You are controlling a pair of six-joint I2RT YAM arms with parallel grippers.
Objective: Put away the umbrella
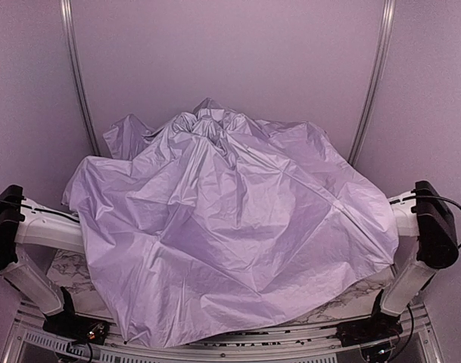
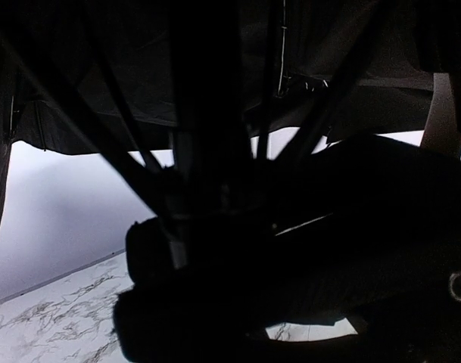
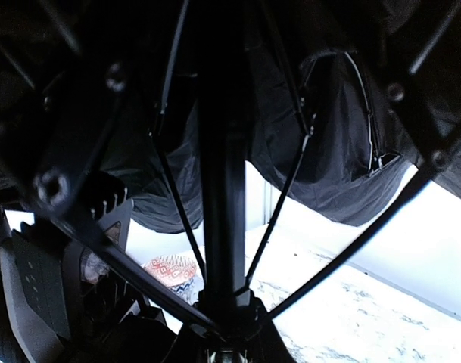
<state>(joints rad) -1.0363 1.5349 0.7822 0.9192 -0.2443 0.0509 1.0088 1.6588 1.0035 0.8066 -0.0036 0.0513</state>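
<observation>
I should back my left gripper out while my right gripper tilts the umbrella to the side by the middle part under its ribs, because the umbrella's canopy hangs over both my arms.
The umbrella lies open over the table, its pale lavender canopy crumpled and spread from arm to arm. In the top view both grippers are hidden under it. Under the canopy, the right wrist view shows the black shaft rising from the bottom centre, with thin ribs fanning out from a hub. My right gripper sits at the foot of that shaft and looks shut around it. The left wrist view is very dark: the shaft and ribs cross in front of my left gripper, which is shut, and I cannot make out anything between its fingers.
An orange-and-white patterned bowl stands on the marble table under the canopy. The left arm and right arm reach in under the fabric from either side. Purple walls enclose the table.
</observation>
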